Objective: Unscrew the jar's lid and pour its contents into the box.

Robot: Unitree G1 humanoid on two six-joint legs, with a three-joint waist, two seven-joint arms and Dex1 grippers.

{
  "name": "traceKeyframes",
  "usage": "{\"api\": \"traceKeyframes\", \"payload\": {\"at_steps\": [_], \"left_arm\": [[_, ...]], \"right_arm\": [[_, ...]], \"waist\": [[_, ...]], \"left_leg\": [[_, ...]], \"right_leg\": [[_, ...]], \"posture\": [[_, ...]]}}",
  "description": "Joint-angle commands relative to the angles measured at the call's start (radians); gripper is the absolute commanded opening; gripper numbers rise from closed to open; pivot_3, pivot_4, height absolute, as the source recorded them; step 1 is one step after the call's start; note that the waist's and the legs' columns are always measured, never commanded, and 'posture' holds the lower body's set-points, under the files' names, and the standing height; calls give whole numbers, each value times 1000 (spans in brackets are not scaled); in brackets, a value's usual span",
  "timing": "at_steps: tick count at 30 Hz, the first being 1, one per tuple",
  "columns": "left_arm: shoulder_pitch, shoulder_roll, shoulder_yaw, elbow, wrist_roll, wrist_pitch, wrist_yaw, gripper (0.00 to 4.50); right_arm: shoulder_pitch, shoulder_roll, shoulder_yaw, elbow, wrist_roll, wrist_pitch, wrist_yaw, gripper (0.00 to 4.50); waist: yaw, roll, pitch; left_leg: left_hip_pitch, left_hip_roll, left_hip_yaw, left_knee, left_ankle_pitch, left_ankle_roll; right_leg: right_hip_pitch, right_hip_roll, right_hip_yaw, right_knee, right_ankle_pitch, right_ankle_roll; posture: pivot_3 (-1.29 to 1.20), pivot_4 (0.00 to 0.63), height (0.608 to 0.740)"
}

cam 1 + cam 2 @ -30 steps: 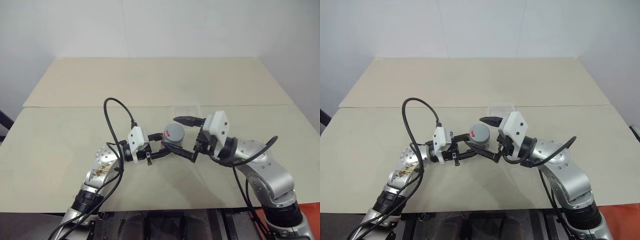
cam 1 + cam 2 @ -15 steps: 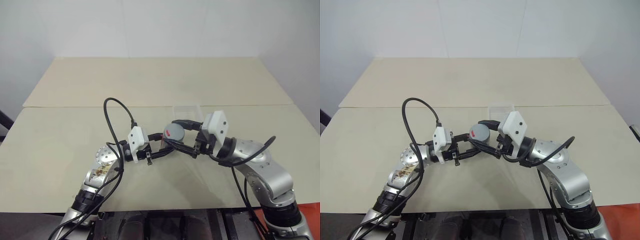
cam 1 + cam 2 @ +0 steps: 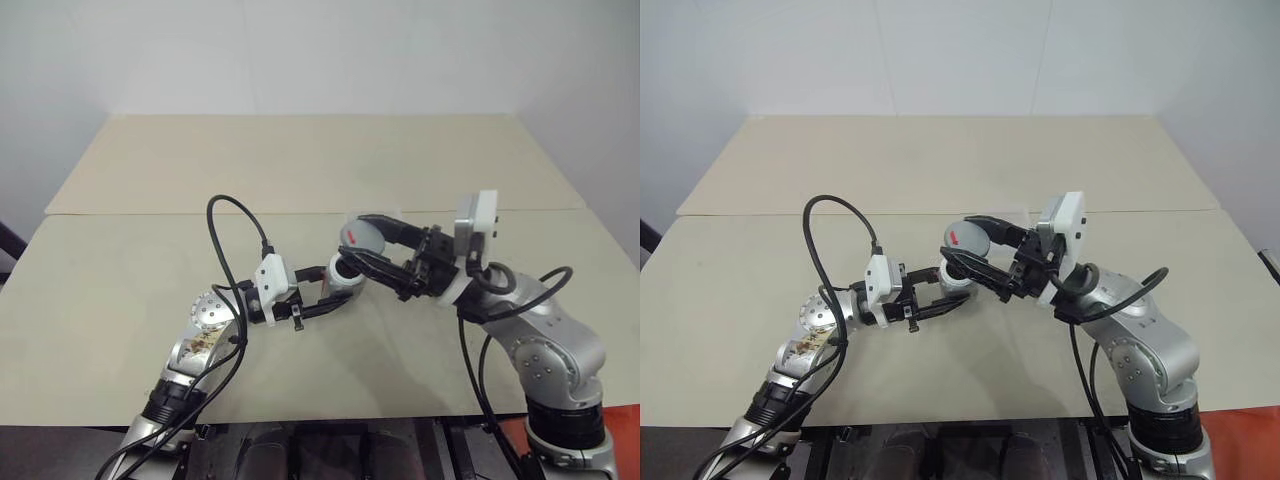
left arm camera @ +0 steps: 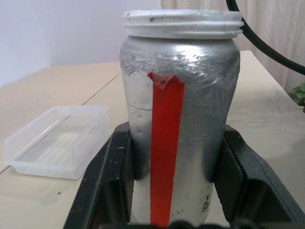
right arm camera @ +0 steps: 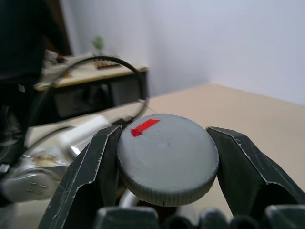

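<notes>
I keep carrying the grey lid with my right gripper, as it is clear of the jar's threaded opening (image 4: pixel 183 24), to the table's empty front (image 3: pixel 440 340) until it rests there.
The silvery jar (image 4: pixel 176 119) with a red stripe stands upright above the table, its white threaded mouth uncovered. My left gripper (image 3: pixel 335 290) is shut on the jar's lower body, one finger on each side. The grey lid (image 5: pixel 167 155) with its small red mark is off the jar (image 3: pixel 343 275), a little above and beside its mouth. My right gripper (image 3: pixel 357 238) is shut on the lid (image 3: pixel 360 234) at its rim. The clear box (image 4: pixel 55 140) lies on the table just behind the jar. The contents are hidden inside the jar.
The beige table (image 3: pixel 150 250) spreads wide on all sides, with a seam across it behind the grippers. A black cable (image 3: pixel 225 240) loops up from my left wrist.
My right gripper has shut on the lid and lifted it up off the jar, rolling its wrist. The left gripper and the jar have stayed in place.
</notes>
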Motion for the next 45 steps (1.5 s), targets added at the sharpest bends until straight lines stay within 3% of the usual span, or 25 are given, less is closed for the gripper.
{"api": "traceKeyframes", "payload": {"at_steps": [1, 6, 11, 18, 20, 24, 28, 32, 38, 41, 45], "left_arm": [[-3, 1, 9, -33, -2, -11, 10, 1920], [-12, 8, 14, -27, 2, -8, 20, 1920], [-31, 7, 14, -22, -5, 6, 21, 1920], [-43, -2, 9, -3, 18, 4, 51, 1920], [-52, -2, 9, 5, 23, 7, 54, 1920], [-75, 1, 9, 42, 47, -1, 58, 1920], [-100, 1, 11, 73, 70, -7, 72, 1920], [-177, -13, 2, 169, 151, -15, 138, 1920], [-363, -55, -48, 414, 354, -92, 303, 1920], [-513, -105, -73, 592, 463, -91, 449, 1920], [-690, -136, -179, 861, 673, -243, 691, 1920]], "right_arm": [[45, -66, -92, -35, -54, 13, -66, 2777], [205, -202, -147, -18, -129, 182, -160, 2777], [327, -203, -116, -3, -185, 247, -217, 2777], [324, -116, -146, 5, -110, 484, -301, 2777], [314, -112, -151, 4, -99, 532, -305, 3486], [302, -128, -165, -22, -104, 555, -304, 4492], [283, -154, -184, -69, -130, 524, -302, 4492], [269, -236, -245, -158, -119, 470, -237, 4492], [332, -354, -191, -246, -223, 259, -116, 4492], [339, -337, -166, -243, -248, 221, -125, 4492], [325, -306, -134, -237, -278, 206, -151, 4492]], "waist": [[3, 0, 0], [2, 0, 0], [-2, 1, -1], [-3, 2, -2], [-2, 2, -2], [-1, 2, -2], [-1, 2, -2], [0, 2, -2], [7, 2, -2], [10, 1, -2], [12, 0, -2]], "left_leg": [[0, 0, 0, 0, 0, 0], [0, 0, 0, 0, 0, 0], [0, 0, 1, 0, 0, 0], [0, 0, 0, 0, 0, 0], [1, 0, 1, 0, 0, 1], [1, 0, 0, 0, 0, 1], [0, 0, 0, 1, -1, 1], [0, 0, 0, 1, -1, 1], [-1, -3, 0, 0, -1, 2], [-2, -3, 0, 1, -1, 2], [-4, -4, -1, 1, -1, 2]], "right_leg": [[0, 0, 0, 0, 0, 0], [0, 0, 0, 0, 0, 0], [0, 0, 1, -1, 0, 0], [0, 0, 2, -2, 0, 0], [0, 0, 2, -2, 0, 0], [0, 0, 2, -2, 0, 0], [0, 0, 2, -2, 0, 0], [0, 0, 2, -2, 0, 1], [0, 0, 1, -2, 0, 1], [0, 0, 0, -2, 1, 2], [-1, 0, -1, -3, 2, 3]], "posture": [[0, 150, 740], [0, 150, 740], [0, 150, 740], [0, 150, 740], [0, 150, 740], [0, 150, 740], [0, 150, 740], [0, 150, 740], [0, 150, 740], [0, 150, 740], [0, 150, 740]]}}
